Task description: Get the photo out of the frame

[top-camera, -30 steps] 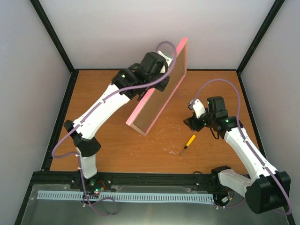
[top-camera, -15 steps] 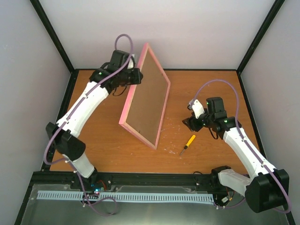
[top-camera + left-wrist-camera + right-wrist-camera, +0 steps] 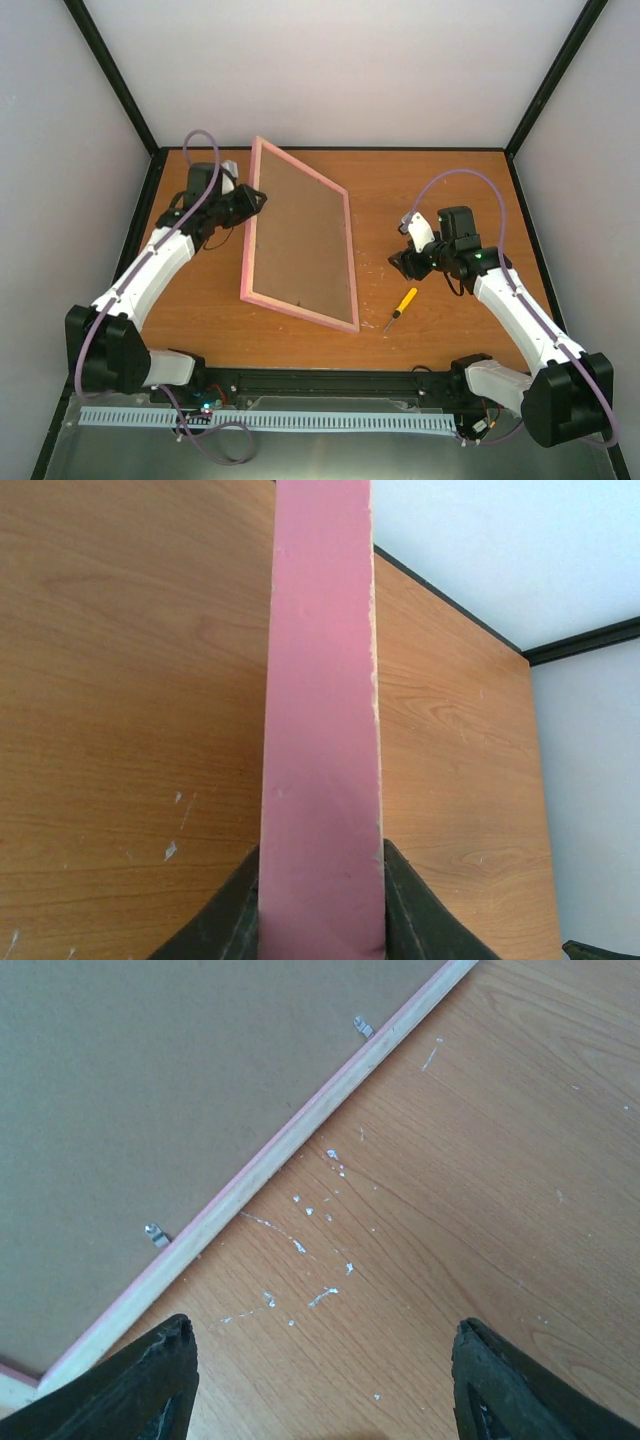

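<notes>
My left gripper should go on lowering the frame's raised pink edge until the frame is lying flat on the wood [image 3: 226,282], because the frame's brown back board [image 3: 302,235] faces up.
The frame [image 3: 300,240] has a thin pink border and shows its brown back board; it leans low over the table, its left edge raised. My left gripper [image 3: 250,200] is shut on that left edge; in the left wrist view the pink edge [image 3: 322,730] runs between my fingers [image 3: 225,920]. My right gripper [image 3: 402,262] is open and empty over bare table right of the frame; its view shows the frame's back [image 3: 150,1090] with small metal clips [image 3: 155,1235]. The photo is hidden.
A small yellow-handled screwdriver [image 3: 402,305] lies on the table right of the frame's near corner. White scuffs [image 3: 320,1295] mark the wood [image 3: 440,190] by the frame edge. Black rails and pale walls bound the table.
My left arm has swung left and down with the frame, tipping it from nearly upright to leaning low, brown back up. The right arm has hardly moved.
</notes>
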